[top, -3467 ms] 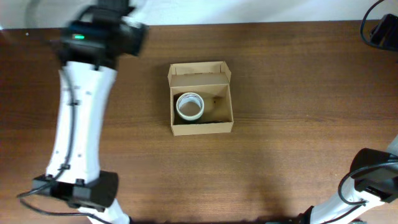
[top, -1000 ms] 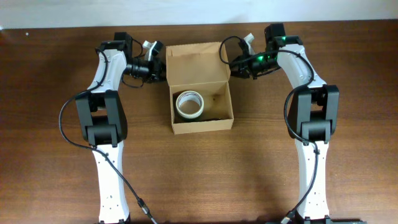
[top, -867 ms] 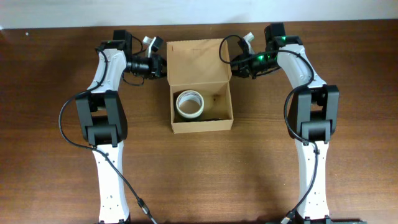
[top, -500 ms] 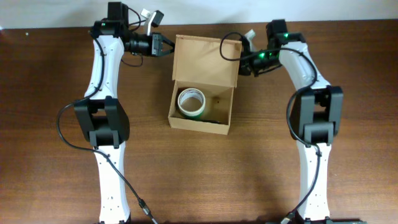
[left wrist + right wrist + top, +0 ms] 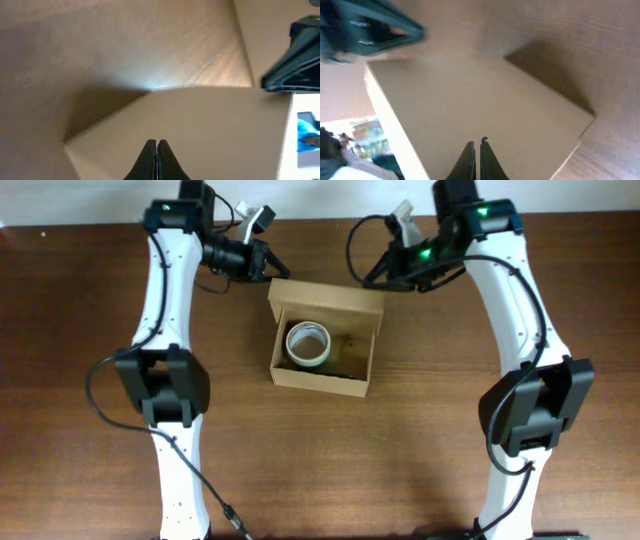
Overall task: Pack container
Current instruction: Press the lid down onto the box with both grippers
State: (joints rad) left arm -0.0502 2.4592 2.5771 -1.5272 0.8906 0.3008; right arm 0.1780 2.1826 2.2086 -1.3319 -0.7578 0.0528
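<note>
The flap lid (image 5: 325, 296) stands open at the container's far side, so the robot's left gripper should come back toward the container's near side (image 5: 320, 383) and push the lid shut together with the right gripper.
The container (image 5: 322, 376), a tan cardboard box, sits mid-table with its mouth uncovered. A white tape roll (image 5: 307, 345) lies inside it at the left. Its flap lid (image 5: 326, 296) rises from the far wall and fills part of both wrist views (image 5: 210, 125) (image 5: 470, 95), with much of the table showing. My left gripper (image 5: 270, 266) is shut at the flap's far left corner, its closed tips (image 5: 156, 143) against the cardboard. At the flap's far right corner my right gripper (image 5: 374, 277) is shut too, tips (image 5: 475, 144) on the flap. Neither holds anything.
The brown wooden table (image 5: 470, 398) runs all round the box. Its far edge lies just behind both grippers, with a pale wall (image 5: 320, 195) beyond. Both arms reach in from the near edge, one along each side of the box.
Both grippers have lifted and drawn back toward the far edge. The flap, earlier leaning back and showing broad, now stands steeper over the box's far wall. The box sits slightly turned.
</note>
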